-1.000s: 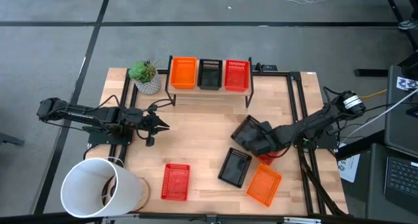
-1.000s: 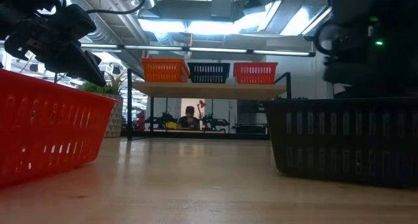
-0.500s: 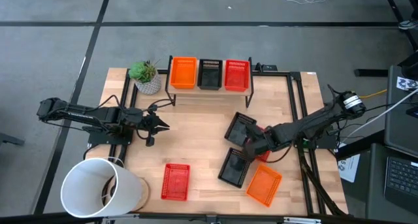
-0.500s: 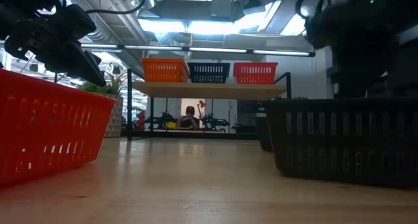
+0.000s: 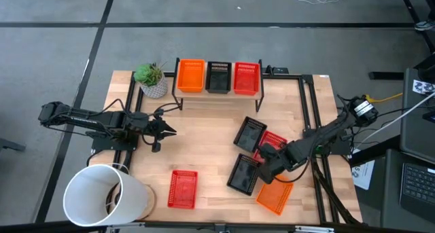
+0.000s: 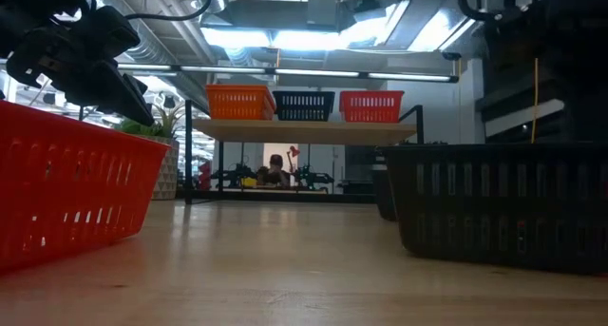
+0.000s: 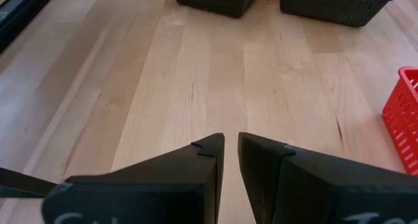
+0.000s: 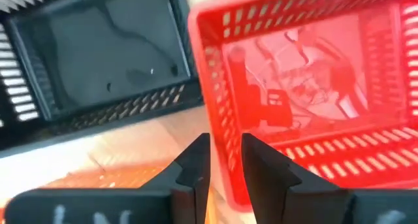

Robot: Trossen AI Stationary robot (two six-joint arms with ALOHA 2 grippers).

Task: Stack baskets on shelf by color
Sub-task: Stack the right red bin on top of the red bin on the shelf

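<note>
The basket's slotted sides (image 8: pixel 225 110) are standing straight around an empty bottom. The red basket (image 5: pixel 270 142) will come along stiffly and keep its shape when I lift it by one side.
The light-wood shelf (image 5: pixel 217 92) at the far edge carries one orange basket (image 5: pixel 190 75), one black (image 5: pixel 218 77) and one red (image 5: pixel 246 78). On the table lie a black basket (image 5: pixel 250 133), a red one (image 5: pixel 275 139) beside it, a second black one (image 5: pixel 243 174), an orange one (image 5: pixel 274 195) and a red one (image 5: pixel 182 189). My right gripper (image 5: pixel 266 164) hangs over the near end of the red basket (image 8: pixel 307 87), narrowly open, with its fingers on either side of a wall near a corner. My left gripper (image 5: pixel 163 129) waits at the table's left with its fingers almost together. My right gripper comes from above with one finger (image 8: pixel 196 162) outside and one (image 8: pixel 261 162) inside the red basket's wall near its corner (image 8: pixel 225 165). I cannot tell whether the fingers touch it. The basket lies flat on the table.
A large white bucket (image 5: pixel 105 195) lies at the near left corner. A potted plant (image 5: pixel 151 79) stands left of the shelf. Black rails (image 5: pixel 309 117) run along the table's right side. Bare wood (image 5: pixel 204 141) stretches between the two arms.
My right gripper brought a tilted black basket toward the table's left and set it flat beside the red one. It then drew back toward the near edge, leaving the basket where it lay, and stopped over the red basket's near end.
</note>
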